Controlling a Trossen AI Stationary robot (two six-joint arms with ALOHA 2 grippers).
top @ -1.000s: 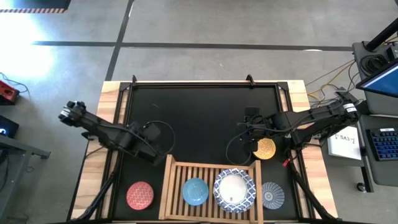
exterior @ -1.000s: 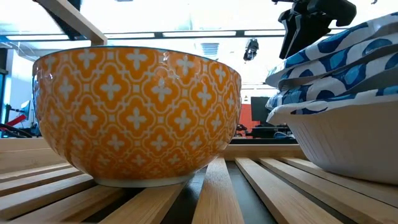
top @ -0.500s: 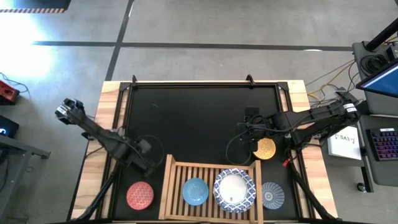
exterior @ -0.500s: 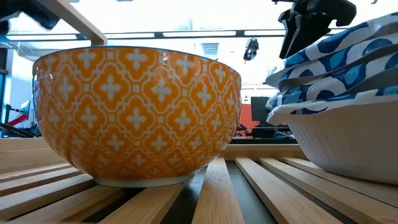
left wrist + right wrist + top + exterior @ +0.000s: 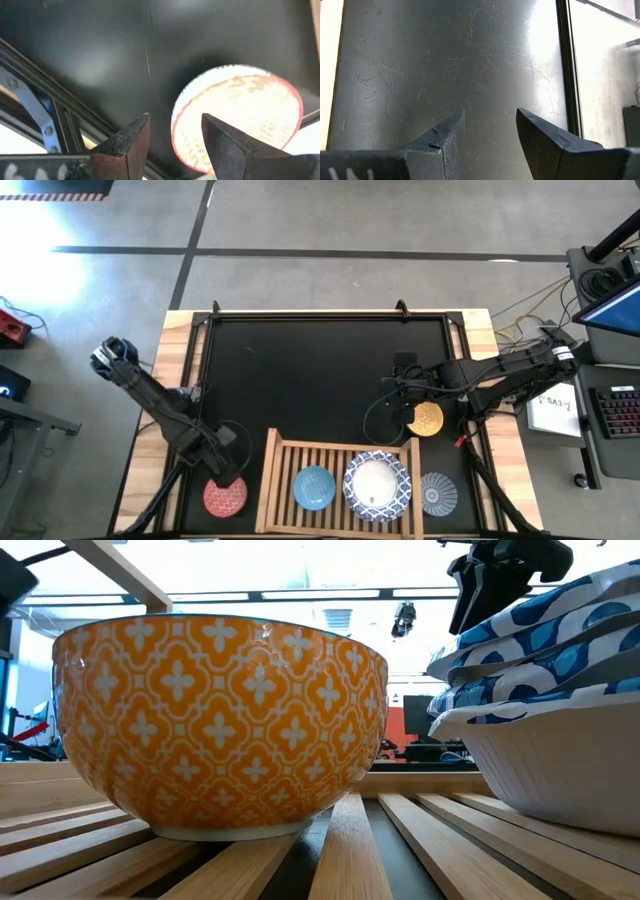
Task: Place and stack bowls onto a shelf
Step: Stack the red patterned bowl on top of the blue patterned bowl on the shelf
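My left gripper will make the red bowl tip sideways with my wrist when I carry it, because only the red bowl's near rim point(image 5: 174, 132) lines up with that gripper.
The red bowl point(image 5: 225, 495) sits on the black mat left of the wooden shelf point(image 5: 340, 448). In the left wrist view the red bowl point(image 5: 240, 117) lies just beyond my open left gripper point(image 5: 175, 137), its near rim in line with the gap. My left gripper point(image 5: 229, 469) hovers at the bowl's far edge. On the shelf's slats stand a blue bowl point(image 5: 314, 487), orange-patterned outside point(image 5: 220, 725), and the stacked white bowls point(image 5: 377, 485). The yellow bowl point(image 5: 427, 419) and the grey-blue bowl point(image 5: 438, 493) rest on the mat. My right gripper point(image 5: 490, 130) is open over bare mat, beside the yellow bowl.
The black mat point(image 5: 320, 360) has free room across its far half. The shelf's left rail point(image 5: 268, 480) stands close to the red bowl. A dark frame rail point(image 5: 55, 125) runs along the mat's edge near my left gripper. A keyboard and papers point(image 5: 555, 410) lie to the table's right.
My left arm has swung from the shelf's far left corner toward the table's near left, and now stands over the red bowl's far edge. The right arm and all the bowls have stayed put.
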